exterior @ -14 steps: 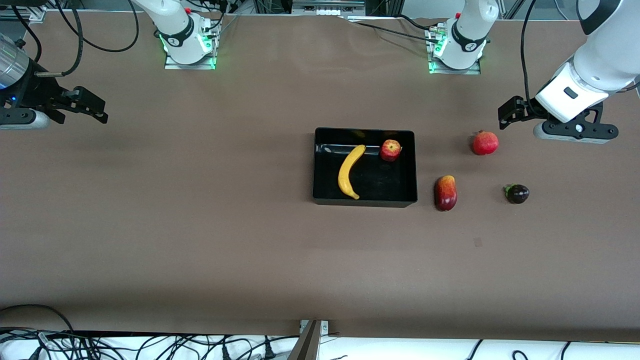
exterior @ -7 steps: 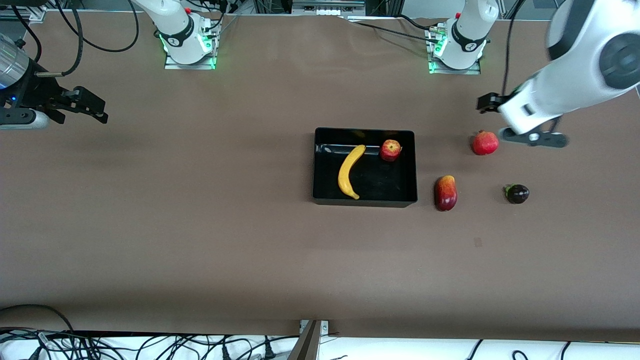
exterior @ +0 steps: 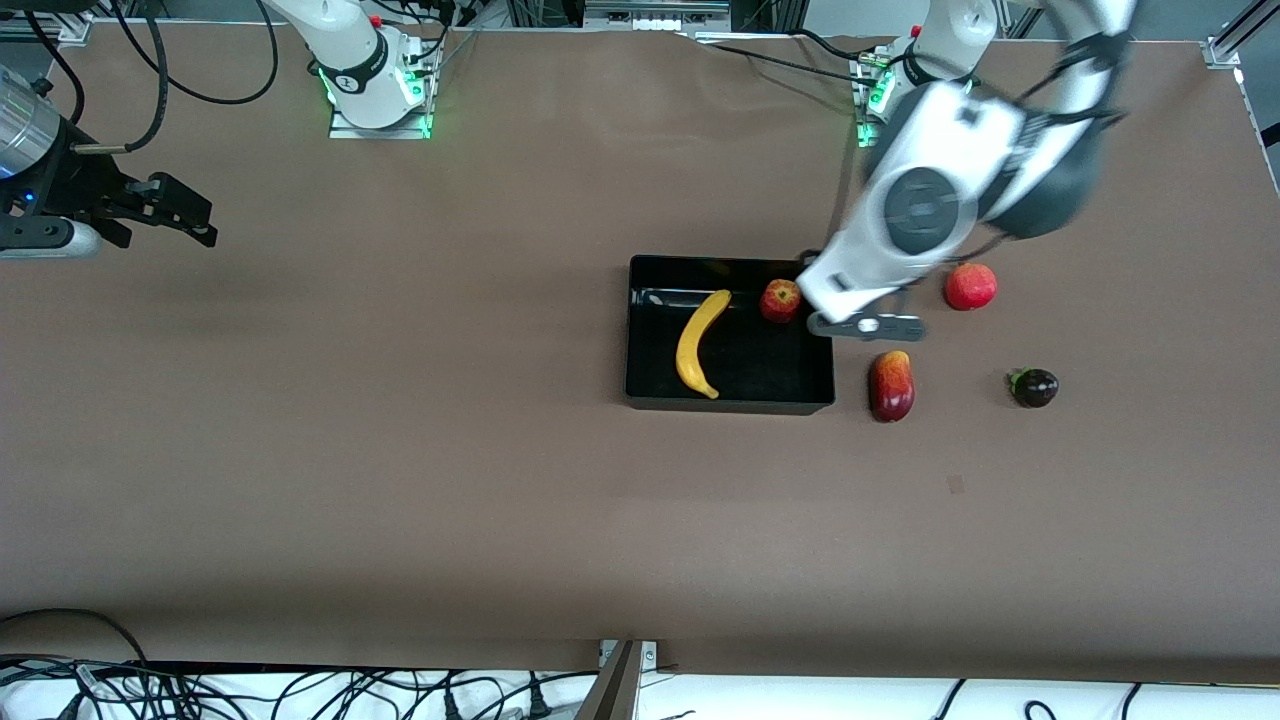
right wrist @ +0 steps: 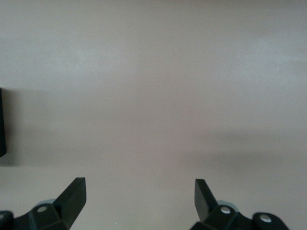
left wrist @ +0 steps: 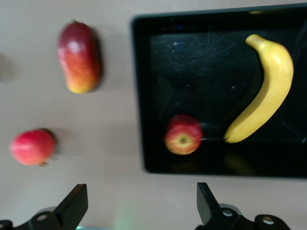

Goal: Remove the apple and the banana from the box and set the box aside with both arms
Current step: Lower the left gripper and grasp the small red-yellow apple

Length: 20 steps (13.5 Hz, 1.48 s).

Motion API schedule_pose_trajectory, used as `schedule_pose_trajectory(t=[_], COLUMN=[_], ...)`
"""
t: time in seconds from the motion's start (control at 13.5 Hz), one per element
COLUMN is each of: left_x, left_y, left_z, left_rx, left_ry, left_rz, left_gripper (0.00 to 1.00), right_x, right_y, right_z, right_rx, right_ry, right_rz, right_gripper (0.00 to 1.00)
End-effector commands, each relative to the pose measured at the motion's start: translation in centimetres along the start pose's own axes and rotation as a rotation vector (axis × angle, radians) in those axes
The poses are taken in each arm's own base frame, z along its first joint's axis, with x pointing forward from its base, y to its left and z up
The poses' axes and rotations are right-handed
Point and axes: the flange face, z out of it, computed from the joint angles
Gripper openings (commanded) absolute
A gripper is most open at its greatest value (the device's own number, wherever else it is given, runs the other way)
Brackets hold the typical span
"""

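My left gripper should keep going into the black box until its open fingers are on both sides of the apple [exterior: 780, 301], because the small red apple lies apart from the yellow banana [exterior: 692, 347].
The black box [exterior: 730, 404] stands mid-table, toward the left arm's end. Inside it lie the yellow banana [exterior: 699, 343] and the small red apple [exterior: 781, 300], the apple by the wall farther from the front camera. The left wrist view shows the box [left wrist: 137, 96], the banana [left wrist: 266, 88] and the apple [left wrist: 183, 134]. My left gripper [left wrist: 141, 199] is open and empty. It hangs over the table at the box's corner close to the apple [exterior: 806, 257]. My right gripper [exterior: 190, 215] is open and empty and waits over bare table at the right arm's end [right wrist: 139, 194].
A red-orange mango [exterior: 891, 385] lies beside the box toward the left arm's end, also in the left wrist view [left wrist: 79, 57]. A red pomegranate [exterior: 970, 286] sits farther from the front camera, also in the left wrist view [left wrist: 32, 147]. A dark purple fruit [exterior: 1034, 387] lies closer to the table's end.
My left arm has swung from the left arm's end of the table, past the pomegranate, to the box's corner by the apple. The right arm and the fruits have not moved.
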Motion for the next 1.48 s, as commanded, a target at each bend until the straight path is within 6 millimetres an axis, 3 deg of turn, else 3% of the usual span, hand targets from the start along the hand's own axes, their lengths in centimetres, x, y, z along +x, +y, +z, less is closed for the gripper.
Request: schedule_pose_trajectory(t=[0.0, 0.3, 0.44, 0.59, 0.89, 1.19, 1.33, 1.41], left_x=[0.8, -0.1, -1.4, -1.4, -2.0, -1.9, -1.9, -1.8], left_y=[2.8, 4.6, 5.1, 5.1, 4.4, 4.3, 4.5, 4.5], left_z=[3.3, 11.3, 13.8, 14.5, 17.9, 19.3, 19.1, 18.8], left_rx=[0.006, -0.034, -0.012, -0.018, -0.041, -0.035, -0.037, -0.04], left_ry=[-0.015, 0.067, 0.055, 0.064, 0.101, 0.094, 0.096, 0.1], left_rz=[-0.12, -0.207, -0.207, -0.217, -0.212, -0.213, -0.211, -0.211], left_gripper=[1.0, 1.0, 1.0, 1.0, 1.0, 1.0, 0.41, 0.23], right_x=[0.2, 0.2, 0.1, 0.1, 0.1, 0.1, 0.2, 0.2], right_y=[-0.2, -0.2, -0.2, -0.2, -0.3, -0.2, -0.3, -0.2], right_z=[-0.5, -0.5, -0.5, -0.5, -0.5, -0.5, -0.5, -0.5], right_rx=[-0.001, 0.0, -0.001, 0.0, 0.0, 0.0, 0.0, 0.0], right_ry=[0.007, 0.007, 0.005, 0.002, 0.005, 0.005, 0.007, 0.007], right_rz=[-0.003, -0.002, -0.003, -0.002, -0.002, -0.001, -0.004, -0.002], right_gripper=[1.0, 1.0, 1.0, 1.0, 1.0, 1.0, 1.0, 1.0])
